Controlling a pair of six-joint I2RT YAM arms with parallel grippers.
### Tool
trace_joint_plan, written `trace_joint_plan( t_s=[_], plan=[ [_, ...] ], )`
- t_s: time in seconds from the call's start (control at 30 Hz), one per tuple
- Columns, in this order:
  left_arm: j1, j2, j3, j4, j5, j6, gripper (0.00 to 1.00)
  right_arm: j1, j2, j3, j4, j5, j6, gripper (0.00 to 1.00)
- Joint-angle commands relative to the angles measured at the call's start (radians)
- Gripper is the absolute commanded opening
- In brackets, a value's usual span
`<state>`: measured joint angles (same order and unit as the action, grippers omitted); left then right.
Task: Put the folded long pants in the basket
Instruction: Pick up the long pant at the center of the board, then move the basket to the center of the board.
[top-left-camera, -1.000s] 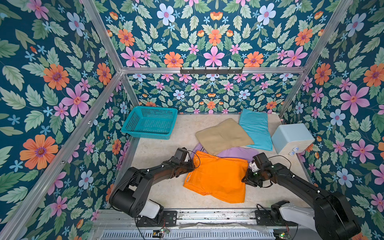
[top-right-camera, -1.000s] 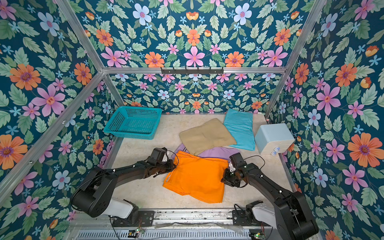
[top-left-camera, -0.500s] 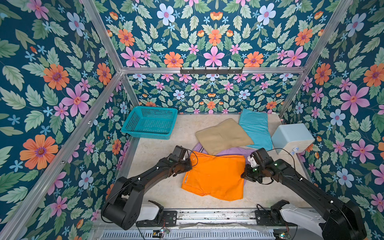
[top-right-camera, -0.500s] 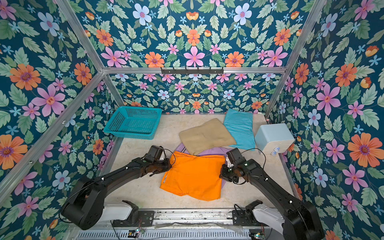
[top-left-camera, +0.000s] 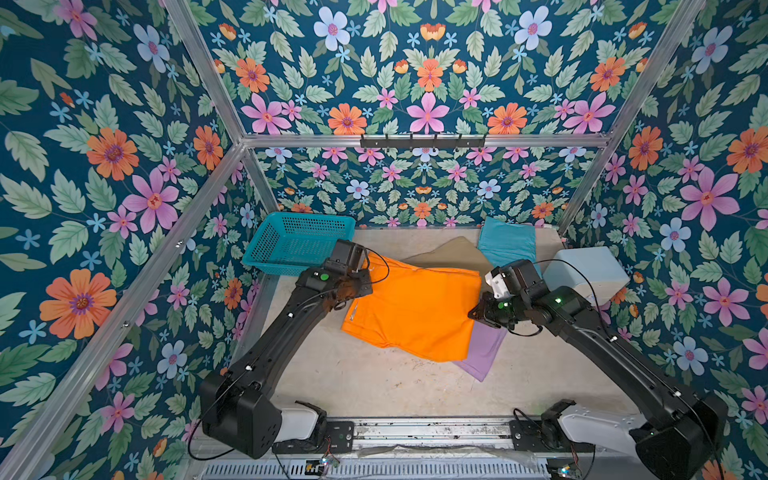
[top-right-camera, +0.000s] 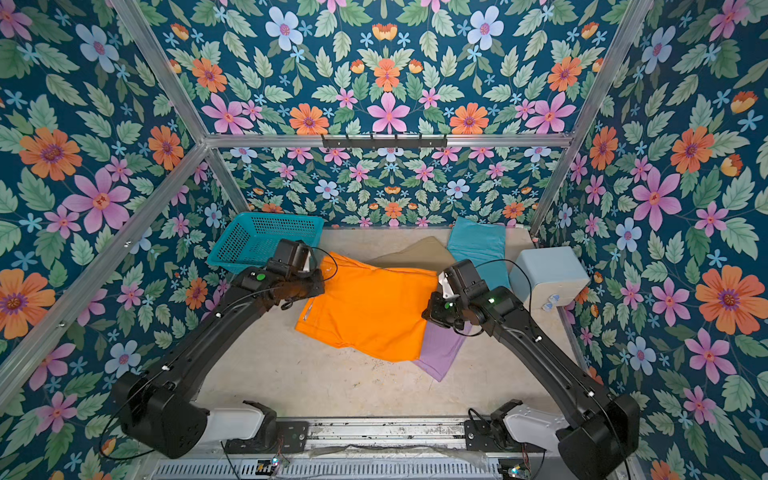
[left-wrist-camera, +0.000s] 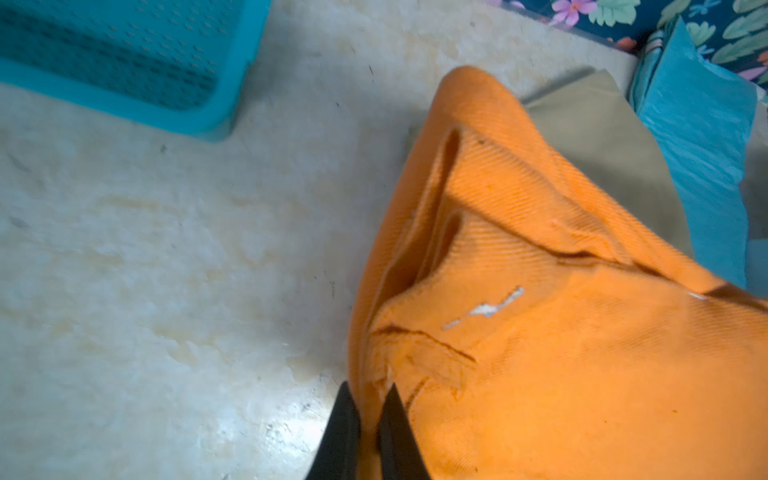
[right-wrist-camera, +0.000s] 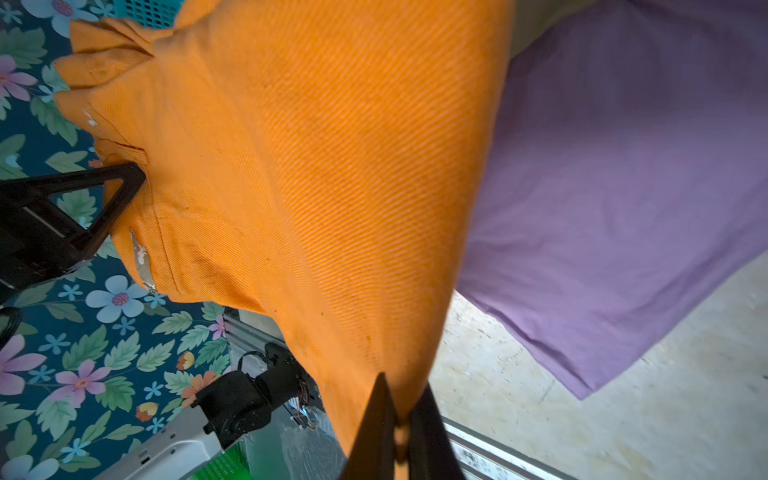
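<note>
Next, my left gripper pulls the basket forward under the orange pants before lowering them, because the basket stands back in the corner (top-left-camera: 297, 240) beside the pants.
The orange folded long pants (top-left-camera: 415, 307) (top-right-camera: 370, 311) hang stretched between my two grippers, above the table. My left gripper (left-wrist-camera: 368, 399) is shut on their left edge (left-wrist-camera: 540, 332), close to the teal mesh basket (top-left-camera: 266, 249) (top-right-camera: 232, 249) (left-wrist-camera: 232, 83). My right gripper (right-wrist-camera: 401, 399) is shut on their right edge (right-wrist-camera: 311, 166). Lilac pants (top-left-camera: 482, 349) (top-right-camera: 442, 349) (right-wrist-camera: 623, 187) lie flat beneath. Tan pants (top-left-camera: 449, 253) (top-right-camera: 415, 251) (left-wrist-camera: 602, 158) and turquoise pants (top-left-camera: 505, 243) (top-right-camera: 478, 245) (left-wrist-camera: 698, 145) lie behind. Nothing shows inside the basket.
A pale blue rounded box (top-left-camera: 586, 274) (top-right-camera: 548, 274) stands at the right edge, just behind my right arm. Floral walls close in the table on three sides. The arm bases sit on a rail along the front edge.
Both grippers have risen and carried the orange pants back and left toward the basket. The lilac pants underneath now show at the front right.
</note>
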<state>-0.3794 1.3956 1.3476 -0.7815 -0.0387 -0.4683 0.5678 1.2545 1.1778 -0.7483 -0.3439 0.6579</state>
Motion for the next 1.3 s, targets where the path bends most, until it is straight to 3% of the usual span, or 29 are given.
trace_joint_plan(
  t_s=[0.0,0.23,0.47,0.6,0.77,0.93,1.13,1.27],
  plan=[
    [0.087,0.089,0.14,0.01,-0.147,0.103,0.0,0.007,0.114,0.114,0.074,-0.004,0.024,0.0],
    [0.294,0.373,0.465,0.11,-0.147,0.207,0.0,0.031,0.482,0.453,0.144,-0.033,0.056,0.0],
    [0.41,0.701,0.773,0.022,-0.056,0.206,0.0,0.061,0.791,0.804,0.095,-0.056,0.059,0.0],
    [0.422,0.854,0.882,-0.074,0.014,0.201,0.0,0.069,0.889,0.945,-0.04,-0.038,0.011,0.0],
    [0.412,0.855,0.748,-0.072,0.15,0.138,0.0,0.066,0.813,0.844,-0.041,-0.001,-0.011,0.0],
    [0.336,0.797,0.563,-0.047,0.205,0.096,0.0,0.04,0.698,0.724,-0.059,0.021,-0.032,0.0],
    [0.174,0.565,0.219,0.069,0.237,0.016,0.0,-0.03,0.538,0.513,-0.047,-0.002,-0.077,0.0],
    [0.142,0.404,0.098,0.078,0.208,-0.009,0.0,-0.067,0.455,0.434,-0.019,-0.047,-0.109,0.0]
  ],
)
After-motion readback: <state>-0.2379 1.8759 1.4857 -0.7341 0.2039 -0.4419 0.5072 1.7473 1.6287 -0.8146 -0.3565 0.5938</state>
